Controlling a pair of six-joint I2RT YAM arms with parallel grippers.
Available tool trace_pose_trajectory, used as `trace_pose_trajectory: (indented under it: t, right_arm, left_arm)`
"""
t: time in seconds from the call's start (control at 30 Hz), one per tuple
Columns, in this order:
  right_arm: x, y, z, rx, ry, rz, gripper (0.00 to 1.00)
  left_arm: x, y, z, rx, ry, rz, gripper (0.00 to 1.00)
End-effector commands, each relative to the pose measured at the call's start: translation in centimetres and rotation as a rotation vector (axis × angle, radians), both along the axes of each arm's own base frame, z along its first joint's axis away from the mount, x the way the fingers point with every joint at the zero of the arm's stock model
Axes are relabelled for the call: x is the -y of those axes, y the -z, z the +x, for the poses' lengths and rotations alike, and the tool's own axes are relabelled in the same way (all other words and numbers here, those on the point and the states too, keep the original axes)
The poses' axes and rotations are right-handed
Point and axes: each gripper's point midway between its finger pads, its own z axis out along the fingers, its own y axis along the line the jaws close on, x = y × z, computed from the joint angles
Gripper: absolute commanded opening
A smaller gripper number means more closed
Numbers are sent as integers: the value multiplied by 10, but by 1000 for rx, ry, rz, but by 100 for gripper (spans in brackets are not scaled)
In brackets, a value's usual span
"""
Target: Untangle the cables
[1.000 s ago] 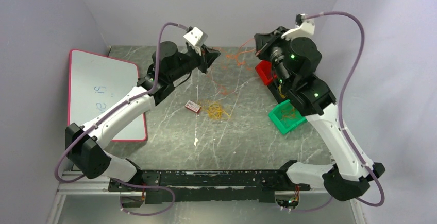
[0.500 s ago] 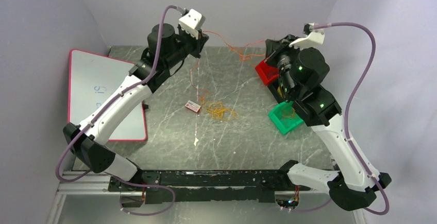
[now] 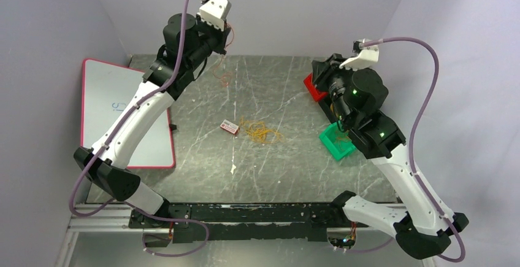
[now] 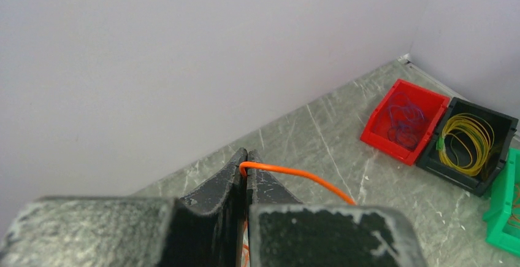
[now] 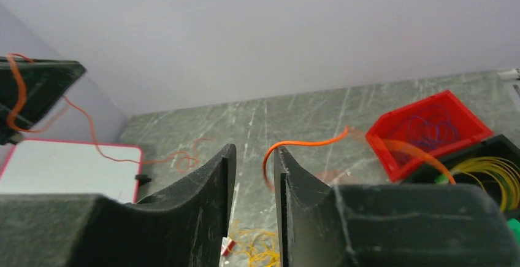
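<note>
My right gripper should take the hanging part and bring it toward the bins, because the orange wire (image 3: 232, 36) hangs from my left gripper, far from the bins.
My left gripper (image 3: 225, 34) is raised high at the back left and shut on a thin orange wire (image 4: 294, 172). The wire hangs down to a small loop on the table (image 3: 224, 80). My right gripper (image 3: 320, 69) is open above the red bin. A loose orange wire end (image 5: 306, 143) rests over its right fingertip and is not clamped. In the right wrist view the wire end curls down into the gap between the fingers (image 5: 252, 151). A yellow wire tangle (image 3: 260, 132) lies mid-table beside a small red and white box (image 3: 229, 126).
A red bin (image 3: 314, 87) with dark wires, a black bin (image 4: 469, 144) with coiled yellow wires and a green bin (image 3: 336, 141) stand at the right. A whiteboard (image 3: 122, 110) with a red rim lies at the left. Walls close in the back and sides.
My left gripper has risen and moved left with the orange wire. My right gripper has opened and drawn back right. The wire no longer stretches between the two grippers.
</note>
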Motion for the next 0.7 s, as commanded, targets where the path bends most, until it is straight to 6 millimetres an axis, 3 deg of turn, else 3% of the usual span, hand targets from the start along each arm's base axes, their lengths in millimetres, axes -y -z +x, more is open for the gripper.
trace_pose_trajectory:
  t: [0.0,0.27,0.67]
  right_arm:
    - [16,14,2,-37,82,-42,32]
    - [23,21,1,-72,125,-36,0]
    - [44,43,-7,-172,227,-46,0]
  left_arm:
    - [-6,-21,-1,42,-18,8,7]
    - [-3,-26,-10,48,20,-10,7]
    - [41,21,-20,-116,225,-61,7]
